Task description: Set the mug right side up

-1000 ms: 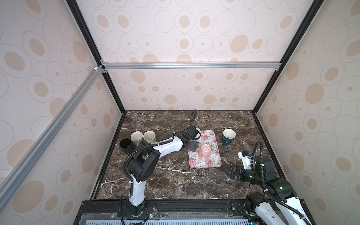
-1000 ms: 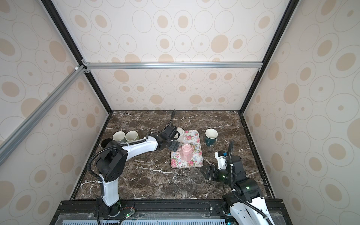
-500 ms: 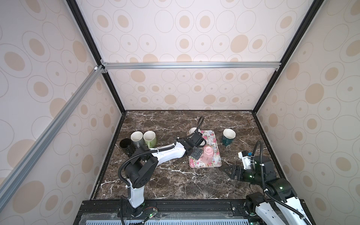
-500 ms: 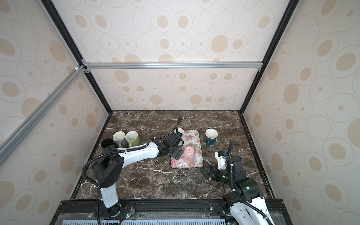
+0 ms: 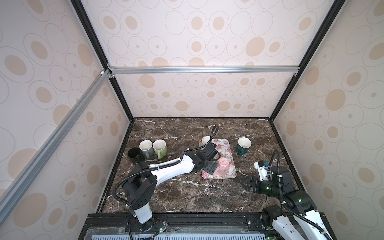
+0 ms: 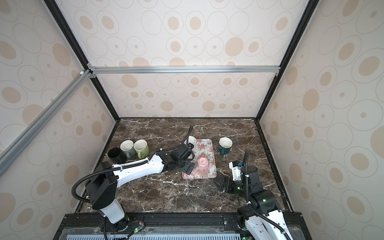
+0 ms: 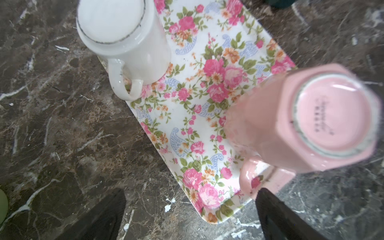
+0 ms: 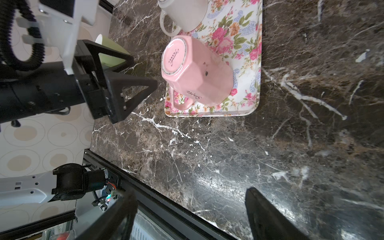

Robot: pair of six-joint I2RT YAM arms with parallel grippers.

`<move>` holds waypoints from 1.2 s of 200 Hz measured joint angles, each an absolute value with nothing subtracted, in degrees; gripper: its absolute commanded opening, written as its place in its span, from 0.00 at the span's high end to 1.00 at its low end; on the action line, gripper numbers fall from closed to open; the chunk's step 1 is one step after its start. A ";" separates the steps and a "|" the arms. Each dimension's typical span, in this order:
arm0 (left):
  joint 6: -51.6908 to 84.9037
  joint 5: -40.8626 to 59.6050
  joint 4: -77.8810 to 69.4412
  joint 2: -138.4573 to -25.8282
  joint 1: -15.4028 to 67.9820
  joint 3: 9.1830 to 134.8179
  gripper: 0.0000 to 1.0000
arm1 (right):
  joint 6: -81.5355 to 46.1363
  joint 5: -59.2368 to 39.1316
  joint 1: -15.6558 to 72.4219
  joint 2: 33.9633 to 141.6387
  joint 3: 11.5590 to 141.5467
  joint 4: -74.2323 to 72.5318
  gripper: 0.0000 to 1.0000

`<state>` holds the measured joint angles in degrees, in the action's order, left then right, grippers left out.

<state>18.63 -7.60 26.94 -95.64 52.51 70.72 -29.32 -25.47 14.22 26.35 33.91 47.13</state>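
My open left gripper keeps moving toward the pink mug's handle (image 6: 194, 172), which sticks out toward it and clear of the white mug, until one finger is on each side of the pink mug's handle.
A pink mug (image 5: 222, 168) (image 6: 202, 167) stands upside down, base up, on the near part of a floral tray (image 5: 226, 148) (image 6: 208, 148). Its handle points to the near left. My left gripper (image 5: 213, 162) (image 6: 189, 160) is open at the mug's left side and holds nothing. In the left wrist view the mug (image 7: 301, 124) is off to one side of the open gripper (image 7: 191, 192), and one finger lies right beside the handle. My right gripper (image 5: 246, 184) (image 6: 220, 182) (image 8: 192, 193) rests open and empty, low over the marble right of the tray.
A white mug (image 5: 206, 139) (image 7: 122, 37) sits upside down on the tray's far left corner. A teal mug (image 5: 243, 145) stands upright right of the tray. Green (image 5: 159, 148), grey (image 5: 146, 147) and black (image 5: 135, 154) mugs stand upright at the left wall.
My left gripper has swung from beside the white mug toward the front, ending at the pink mug's left side. The right arm has not moved, but the pink mug has shifted a little to the front and right.
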 measured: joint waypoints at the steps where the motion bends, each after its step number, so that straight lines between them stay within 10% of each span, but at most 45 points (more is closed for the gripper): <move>1: 18.65 -7.51 26.94 -95.57 52.51 70.72 0.02 | -29.32 -25.47 14.22 26.35 33.91 47.16 0.16; 240: 21.43 8.62 21.47 -95.57 54.65 68.51 0.25 | -29.76 -25.47 14.22 23.46 33.30 46.92 0.16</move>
<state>21.43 8.62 21.47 -95.57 54.65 68.51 -29.76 -25.47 14.22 23.46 33.30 46.92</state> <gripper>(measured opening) 0.764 0.847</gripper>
